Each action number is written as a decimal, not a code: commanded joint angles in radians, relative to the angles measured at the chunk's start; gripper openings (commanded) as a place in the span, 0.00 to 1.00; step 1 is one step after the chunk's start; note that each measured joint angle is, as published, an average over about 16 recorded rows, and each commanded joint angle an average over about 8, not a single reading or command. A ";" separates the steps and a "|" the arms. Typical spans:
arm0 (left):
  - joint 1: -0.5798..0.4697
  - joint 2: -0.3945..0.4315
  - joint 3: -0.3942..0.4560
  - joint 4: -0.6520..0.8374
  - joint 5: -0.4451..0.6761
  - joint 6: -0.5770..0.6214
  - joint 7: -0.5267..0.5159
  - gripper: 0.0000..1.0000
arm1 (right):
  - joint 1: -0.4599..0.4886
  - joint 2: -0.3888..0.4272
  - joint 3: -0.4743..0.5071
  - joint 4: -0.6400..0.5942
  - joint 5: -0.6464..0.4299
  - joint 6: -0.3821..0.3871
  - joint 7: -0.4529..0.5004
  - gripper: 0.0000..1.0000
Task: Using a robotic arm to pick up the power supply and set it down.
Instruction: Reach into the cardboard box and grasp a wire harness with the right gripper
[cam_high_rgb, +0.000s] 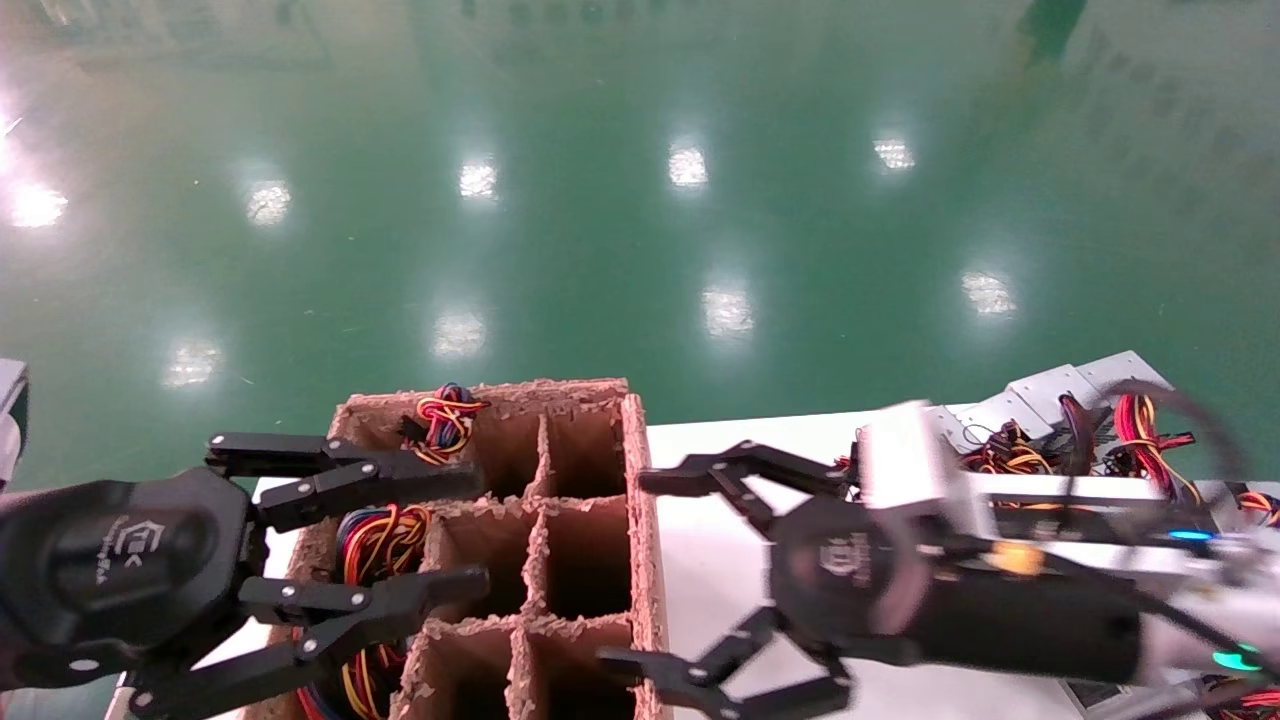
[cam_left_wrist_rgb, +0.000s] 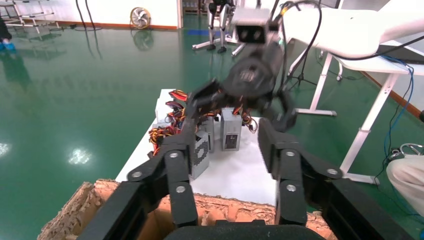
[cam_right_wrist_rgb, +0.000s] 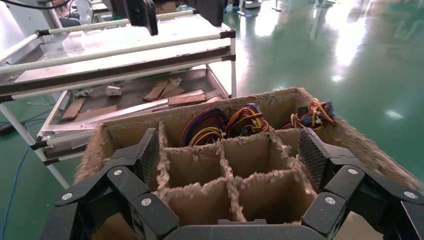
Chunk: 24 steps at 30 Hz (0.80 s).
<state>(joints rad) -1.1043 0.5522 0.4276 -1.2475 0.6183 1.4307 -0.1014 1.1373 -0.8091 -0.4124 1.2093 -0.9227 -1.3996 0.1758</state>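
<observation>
A hidden power supply should rise dangling under the wire bundle (cam_high_rgb: 386, 538) when I lift it, since matching wires (cam_high_rgb: 1142, 434) come out of the silver-grey power supplies outside.
Several silver-grey power supplies (cam_high_rgb: 1040, 398) with red, yellow and black wires stand on the white table (cam_high_rgb: 710, 585) at the back right. In the left wrist view two of them (cam_left_wrist_rgb: 231, 129) stand upright beyond my left gripper (cam_left_wrist_rgb: 229, 137). My right gripper (cam_high_rgb: 625, 570) hovers open and holding nothing at the right wall of the divided cardboard box (cam_high_rgb: 640, 500), facing its cells (cam_right_wrist_rgb: 250, 165). My left gripper (cam_high_rgb: 482, 530) is open over the box's left column, holding nothing. Coloured wire bundles (cam_high_rgb: 385, 530) stick out of the left cells; what lies under them is hidden.
The box's middle and right cells (cam_high_rgb: 585, 560) look dark inside. Green glossy floor (cam_high_rgb: 640, 200) lies beyond the table. A metal rack with wood scraps (cam_right_wrist_rgb: 125, 55) stands to the left of the box. A white table frame (cam_left_wrist_rgb: 325, 80) is farther off.
</observation>
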 joint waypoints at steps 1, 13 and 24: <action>0.000 0.000 0.000 0.000 0.000 0.000 0.000 0.00 | 0.017 -0.038 -0.024 -0.014 -0.034 0.012 -0.001 1.00; 0.000 0.000 0.000 0.000 0.000 0.000 0.000 0.00 | 0.205 -0.318 -0.147 -0.301 -0.203 0.011 -0.119 1.00; 0.000 0.000 0.000 0.000 0.000 0.000 0.000 0.00 | 0.347 -0.529 -0.231 -0.590 -0.313 0.045 -0.274 0.90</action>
<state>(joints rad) -1.1043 0.5522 0.4277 -1.2475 0.6183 1.4307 -0.1014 1.4764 -1.3196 -0.6510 0.6455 -1.2211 -1.3540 -0.0877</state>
